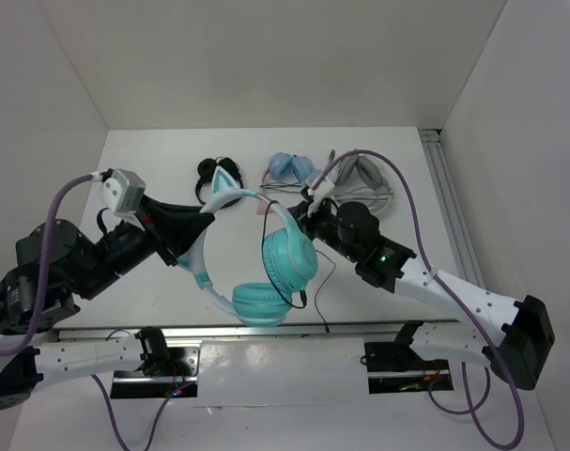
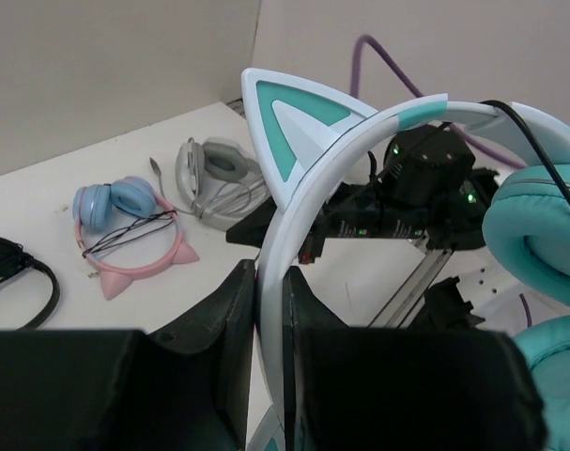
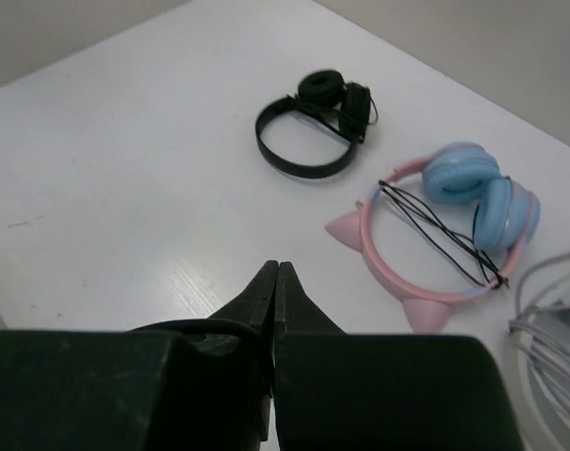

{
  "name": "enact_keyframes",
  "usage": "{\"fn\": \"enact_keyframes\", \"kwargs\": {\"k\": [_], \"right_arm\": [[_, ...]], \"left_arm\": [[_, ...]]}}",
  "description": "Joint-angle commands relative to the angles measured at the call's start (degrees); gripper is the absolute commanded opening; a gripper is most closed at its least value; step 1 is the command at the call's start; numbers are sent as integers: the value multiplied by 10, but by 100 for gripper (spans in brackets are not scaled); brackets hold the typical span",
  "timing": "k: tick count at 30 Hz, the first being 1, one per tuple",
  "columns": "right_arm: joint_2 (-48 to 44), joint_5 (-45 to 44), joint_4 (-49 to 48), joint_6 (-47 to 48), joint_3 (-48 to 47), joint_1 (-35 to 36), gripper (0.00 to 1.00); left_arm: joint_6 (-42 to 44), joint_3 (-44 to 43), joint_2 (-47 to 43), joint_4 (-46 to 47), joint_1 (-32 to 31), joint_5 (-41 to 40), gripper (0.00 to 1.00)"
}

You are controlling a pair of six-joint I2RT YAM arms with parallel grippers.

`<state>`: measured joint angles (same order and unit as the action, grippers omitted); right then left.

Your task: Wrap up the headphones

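The black cable runs across the headband [image 2: 498, 106] above the cup, so my right gripper should go on pulling the cable toward the table's near edge until it is straight, and then let go.
The teal headphones [image 1: 289, 256] hang above the table, with a pale headband and cat ears. My left gripper [image 1: 202, 218] is shut on the headband near one ear; in the left wrist view its fingers [image 2: 239, 310] clamp the white band [image 2: 360, 141]. The thin black cable [image 1: 319, 272] loops around the upper cup and trails toward the table's near edge. My right gripper [image 1: 303, 205] is just right of the headband top, jaws closed on the cable; in the right wrist view the cable [image 3: 200, 327] curves into the shut gripper [image 3: 277, 268].
At the back of the table lie a black pair [image 1: 212, 178], a pink cat-ear pair with blue cups [image 1: 289, 171] and a grey-white pair [image 1: 364, 178]. A metal rail [image 1: 449, 207] runs along the right edge. White walls enclose the table.
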<state>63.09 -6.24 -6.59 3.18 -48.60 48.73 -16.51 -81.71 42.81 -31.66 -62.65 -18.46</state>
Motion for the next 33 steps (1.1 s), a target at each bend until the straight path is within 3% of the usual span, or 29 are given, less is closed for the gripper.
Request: {"fn": "enact_keyframes", "kwargs": {"k": [1,5,11,17,24,33], "right_arm": [[-19,67,-111,-14,39,-7,4],[-31,115,-190,-34,80,-7,5],[12,235,-269,-76,101,-7,5],[36,272,-359,-108,146,-7,0],[30,310,-380,-120,159,35,0],[30,339,-381,-119,134,94,0]], "left_arm": [[-75,-17,-23,163,-2,-19,0],[-96,-17,-11,163,-2,-25,0],[-140,1,-18,189,-2,-118,0],[-157,1,-18,184,-2,-230,0],[-119,-19,0,184,-2,-397,0],[-139,-33,62,160,-2,-518,0]]}}
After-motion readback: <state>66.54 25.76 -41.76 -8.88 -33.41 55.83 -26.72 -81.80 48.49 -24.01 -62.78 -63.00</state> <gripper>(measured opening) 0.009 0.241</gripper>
